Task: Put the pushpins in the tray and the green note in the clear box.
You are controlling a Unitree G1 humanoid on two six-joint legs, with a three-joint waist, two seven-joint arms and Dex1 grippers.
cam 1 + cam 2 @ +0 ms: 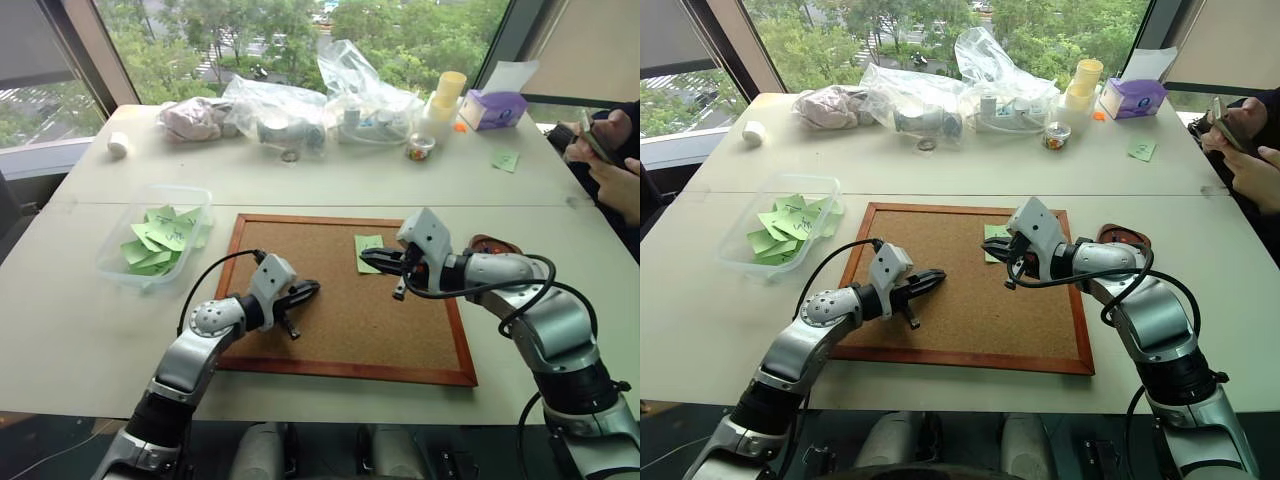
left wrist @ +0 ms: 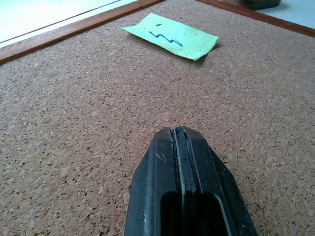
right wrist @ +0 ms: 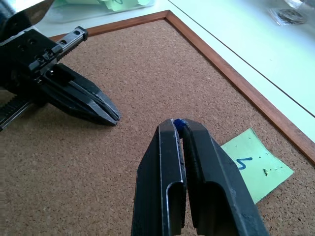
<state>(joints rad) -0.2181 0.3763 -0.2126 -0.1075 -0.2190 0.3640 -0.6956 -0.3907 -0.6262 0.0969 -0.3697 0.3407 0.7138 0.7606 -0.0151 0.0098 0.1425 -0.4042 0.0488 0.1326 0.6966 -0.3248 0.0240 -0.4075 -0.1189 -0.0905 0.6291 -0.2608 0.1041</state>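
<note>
My right gripper keeps carrying the blue pushpin (image 3: 180, 124) until it hangs over the tray (image 1: 495, 243), as the pushpin sits in the fingers, clear of the green note.
My right gripper (image 3: 178, 129) hovers over the corkboard (image 1: 340, 320), shut on a tiny blue-headed pushpin (image 3: 178, 121) pinched at its tips. Just beyond those tips the green note (image 1: 366, 250) lies flat on the board near its far edge, with a dark blue squiggle on it (image 2: 170, 37). My left gripper (image 1: 314, 289) is shut and empty, low over the middle of the board and pointing toward the note. The red-brown tray (image 1: 492, 243) sits just off the board's right edge, partly hidden behind my right wrist. The clear box (image 1: 118, 262) stands to the left of the board with several green slips inside.
Clear plastic bags (image 1: 290, 105), a stack of cups (image 1: 447, 95) and a purple tissue box (image 1: 492, 108) line the far side. A small green slip (image 1: 505, 160) lies at the far right. A person's hands (image 1: 605, 160) hold a phone at the right edge.
</note>
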